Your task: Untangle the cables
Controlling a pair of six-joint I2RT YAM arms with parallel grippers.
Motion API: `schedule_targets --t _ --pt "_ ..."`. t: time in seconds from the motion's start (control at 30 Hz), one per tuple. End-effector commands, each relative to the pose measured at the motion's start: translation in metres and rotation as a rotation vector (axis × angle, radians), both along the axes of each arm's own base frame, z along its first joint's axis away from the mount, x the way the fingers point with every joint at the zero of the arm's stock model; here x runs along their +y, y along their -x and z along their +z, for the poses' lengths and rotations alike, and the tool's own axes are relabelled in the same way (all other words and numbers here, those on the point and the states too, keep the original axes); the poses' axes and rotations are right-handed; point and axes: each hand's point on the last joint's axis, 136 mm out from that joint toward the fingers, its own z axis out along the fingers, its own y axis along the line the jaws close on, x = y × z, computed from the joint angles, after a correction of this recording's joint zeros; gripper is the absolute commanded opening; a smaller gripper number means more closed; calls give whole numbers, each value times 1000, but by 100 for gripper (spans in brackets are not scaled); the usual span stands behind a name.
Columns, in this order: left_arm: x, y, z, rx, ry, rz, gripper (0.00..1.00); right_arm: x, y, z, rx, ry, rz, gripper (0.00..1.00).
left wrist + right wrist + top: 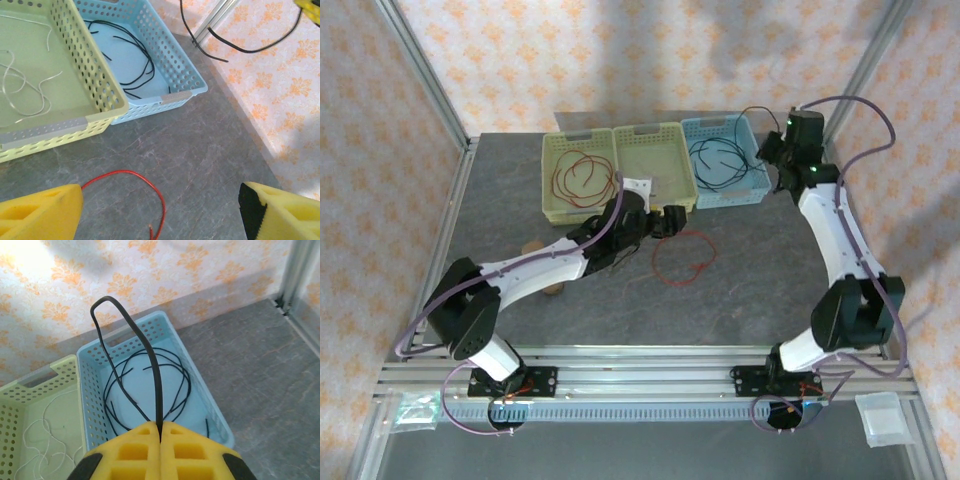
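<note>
I should keep moving my right gripper in and down, since the held black cable's loop (748, 109) hangs free over the blue basket, until it lets go over the coiled cables (718, 165).
A red cable (682, 257) (150, 184) lies in a loose loop on the grey table, well below my left gripper's open fingers. My left gripper (670, 222) (160, 215) hovers over it, holding nothing. My right gripper (772, 152) (160, 432) is shut on a black cable (152, 352) that arches up above the blue basket (757, 180) (206, 390) and hangs with a free end in the air. More black cables (720, 160) (135, 55) lie coiled in that basket. Red cables (582, 178) sit in the left yellow-green basket (548, 175). Whitish cables (25, 85) lie in the middle basket (682, 165).
The three baskets stand side by side at the back of the table. A small brown object (552, 288) lies near the left arm. Patterned walls and metal frame posts (420, 70) close in the table. Open grey tabletop (760, 260) stretches in front of the baskets.
</note>
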Motion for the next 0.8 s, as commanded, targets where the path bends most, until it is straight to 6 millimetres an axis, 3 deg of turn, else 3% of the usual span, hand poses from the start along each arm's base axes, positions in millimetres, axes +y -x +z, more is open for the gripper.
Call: schedule_targets --t 0.0,0.2,0.47,0.77 --pt "16 -3 8 -20 22 58 81 15 -24 8 -32 -42 48 0" --pt "25 0 8 -22 8 72 81 36 -63 -22 51 -97 111 0" --pt "27 0 7 -10 11 75 81 60 -95 -55 139 -115 169 0" --pt "24 -1 5 0 -1 61 81 53 -119 -130 317 -56 143 0"
